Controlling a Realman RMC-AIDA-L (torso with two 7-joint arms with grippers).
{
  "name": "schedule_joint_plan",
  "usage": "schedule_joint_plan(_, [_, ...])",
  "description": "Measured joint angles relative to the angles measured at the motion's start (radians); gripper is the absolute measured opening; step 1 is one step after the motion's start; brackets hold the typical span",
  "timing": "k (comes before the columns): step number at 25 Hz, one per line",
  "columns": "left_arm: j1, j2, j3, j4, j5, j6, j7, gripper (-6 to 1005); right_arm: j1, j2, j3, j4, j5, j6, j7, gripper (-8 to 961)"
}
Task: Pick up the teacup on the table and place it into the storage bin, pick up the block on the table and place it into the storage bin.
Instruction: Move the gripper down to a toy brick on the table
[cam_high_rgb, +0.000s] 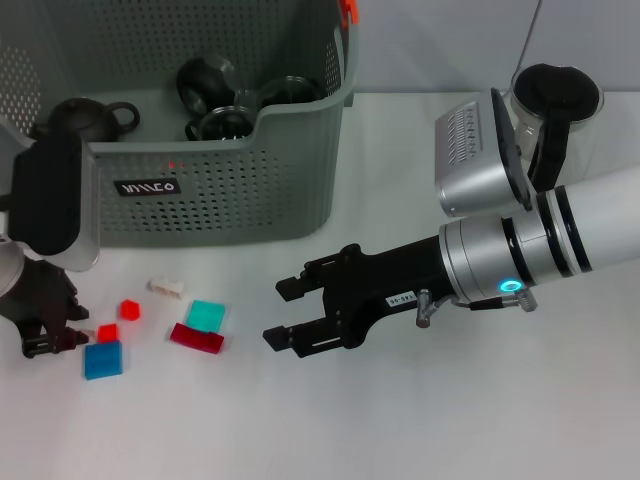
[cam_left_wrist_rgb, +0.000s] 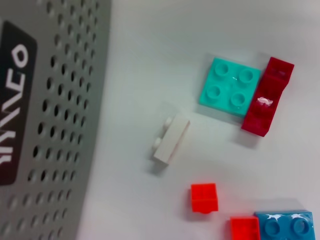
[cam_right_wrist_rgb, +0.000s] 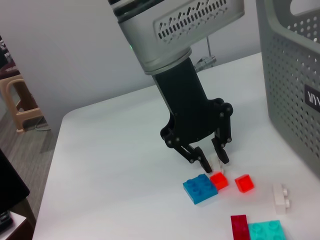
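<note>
Next, my left gripper opens wider and goes around the white block's long sides (cam_right_wrist_rgb: 215, 164) before it closes, because its finger overlaps the white block (cam_high_rgb: 91, 329) next to the small red block.
The grey-green storage bin (cam_high_rgb: 215, 185) stands at the back left. Dark teacups (cam_high_rgb: 207, 85) and a dark teapot (cam_high_rgb: 85, 118) lie inside it; I see no teacup on the table. Loose blocks lie in front of the bin: two white (cam_high_rgb: 166, 287), one teal (cam_high_rgb: 206, 315), one dark red (cam_high_rgb: 197, 338), one blue (cam_high_rgb: 103, 359) and two small red ones (cam_high_rgb: 130, 309). My left gripper (cam_right_wrist_rgb: 213, 161) hangs open just above the table at one white block, next to the small red block (cam_right_wrist_rgb: 218, 180) beside the blue block (cam_right_wrist_rgb: 200, 190). My right gripper (cam_high_rgb: 282, 313) is open and empty, right of the dark red block.
A glass jug with a black lid (cam_high_rgb: 555, 100) stands at the back right behind my right arm. The bin's perforated wall (cam_left_wrist_rgb: 55, 130) and black label (cam_left_wrist_rgb: 12, 100) are close to the other white block (cam_left_wrist_rgb: 171, 140).
</note>
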Motion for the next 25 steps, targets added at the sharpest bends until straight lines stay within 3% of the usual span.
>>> schedule_joint_plan(3, [0.000,0.000,0.006,0.000,0.001,0.000,-0.002,240,0.001,0.000,0.000,0.000,0.000,0.000,0.000,686])
schedule_joint_plan(25, [-0.001,0.009,0.015,0.010,0.003,0.018,-0.033,273,0.000,-0.001,0.000,0.000,0.000,0.000,0.000,686])
